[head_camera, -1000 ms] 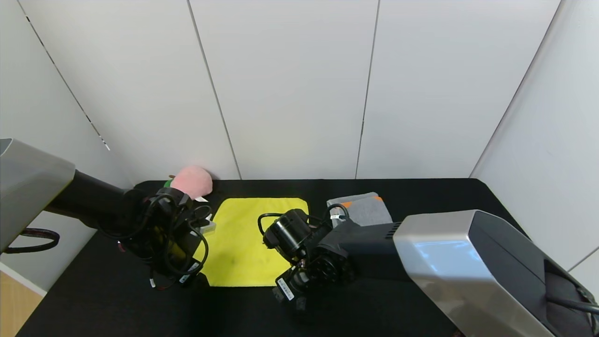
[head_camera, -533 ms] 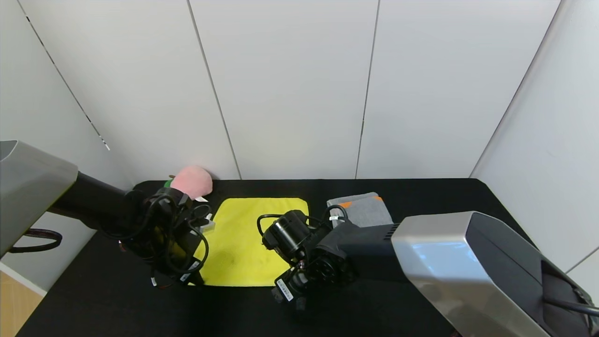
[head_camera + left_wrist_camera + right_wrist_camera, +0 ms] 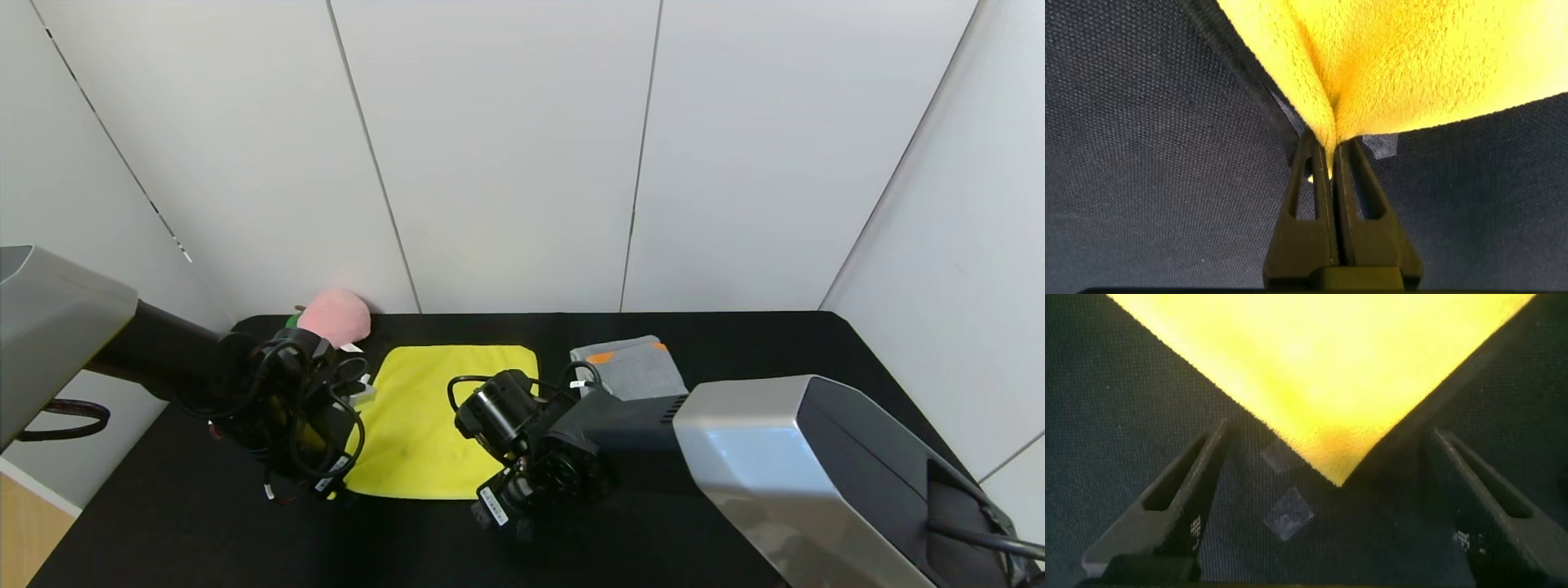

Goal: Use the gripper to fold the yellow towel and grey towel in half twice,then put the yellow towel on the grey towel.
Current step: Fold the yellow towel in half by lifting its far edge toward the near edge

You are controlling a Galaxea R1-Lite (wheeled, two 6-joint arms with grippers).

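Note:
The yellow towel has my left gripper on one near corner and the other near corner loose (image 3: 1337,461), so next my right gripper pinches that loose corner (image 3: 1337,467) before folding.
The yellow towel (image 3: 437,416) lies spread on the black table, in the middle. My left gripper (image 3: 1331,151) is shut on the towel's near left corner (image 3: 1323,98), pinching a fold of it. My right gripper (image 3: 1335,457) is open, its fingers (image 3: 1167,502) wide to either side of the towel's near right corner (image 3: 1335,449), which lies flat on the table. In the head view both wrists hide the towel's near corners. The grey towel (image 3: 633,367) lies folded at the back, right of the yellow one, with an orange band at its far edge.
A pink plush peach (image 3: 335,317) sits at the back left against the wall. Pale tape patches (image 3: 1286,513) lie on the black table (image 3: 775,343) by the right gripper. White wall panels close the back and sides.
The towel's near left corner has gathered in at my left gripper. My right arm has come down slightly.

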